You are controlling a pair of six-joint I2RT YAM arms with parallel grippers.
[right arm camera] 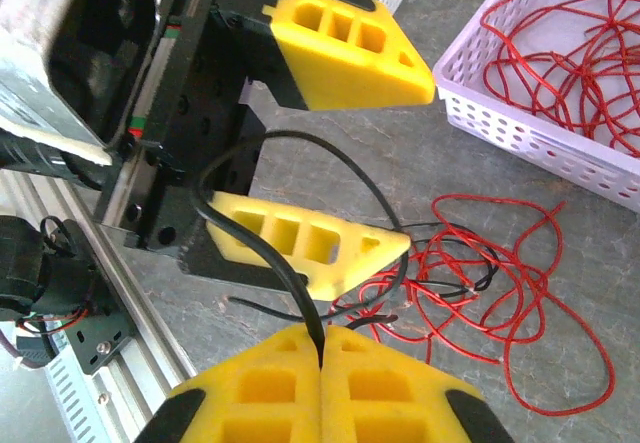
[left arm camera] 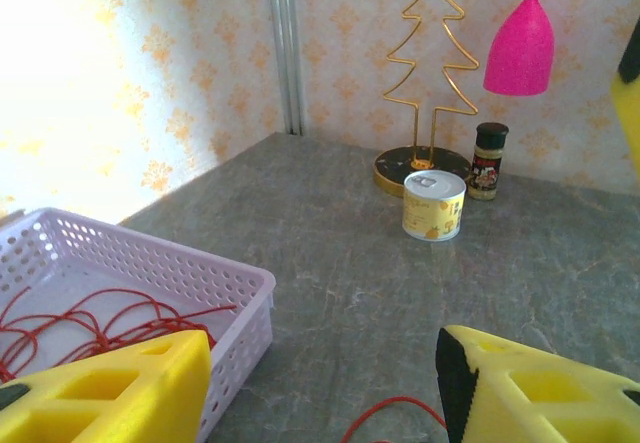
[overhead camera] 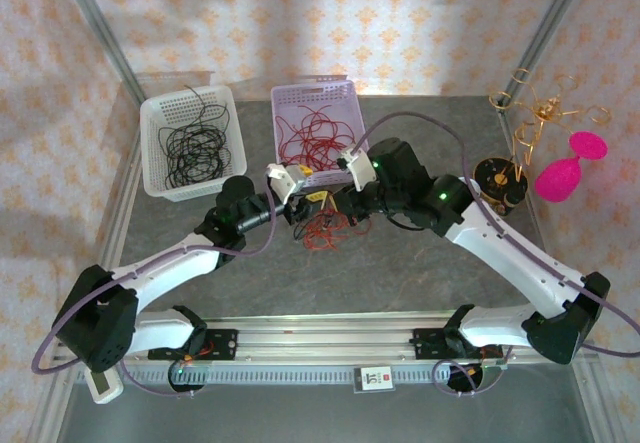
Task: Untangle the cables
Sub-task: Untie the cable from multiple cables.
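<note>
The black cable (right arm camera: 289, 273) is in my right gripper, far from the white basket (overhead camera: 190, 145). My left gripper should take the cable there, so that my right gripper is free for the clump.
A loose clump of red cables (overhead camera: 322, 229) with one black cable (right arm camera: 285, 253) through it lies on the grey table in front of the lilac basket. My right gripper (right arm camera: 320, 348) is shut on the black cable, which rises from its fingertips in a loop. That loop passes through the gap between the yellow fingers (right arm camera: 340, 43) of my left gripper (right arm camera: 418, 168), which stands open just beyond mine and grips nothing. In the left wrist view the left gripper (left arm camera: 325, 363) is wide apart over bare table, with a red cable strand (left arm camera: 400, 408) below it. The red cables (right arm camera: 500, 293) spread to the right.
A lilac basket (overhead camera: 312, 89) holding more red cables sits behind the clump, with its wall (left arm camera: 235, 293) close to the left finger. A white basket (overhead camera: 152, 148) of black cables stands at the back left. At the right are a gold wire tree (overhead camera: 540, 113), a pink goblet (overhead camera: 562, 175), a can (left arm camera: 433, 205) and a spice jar (left arm camera: 488, 161).
</note>
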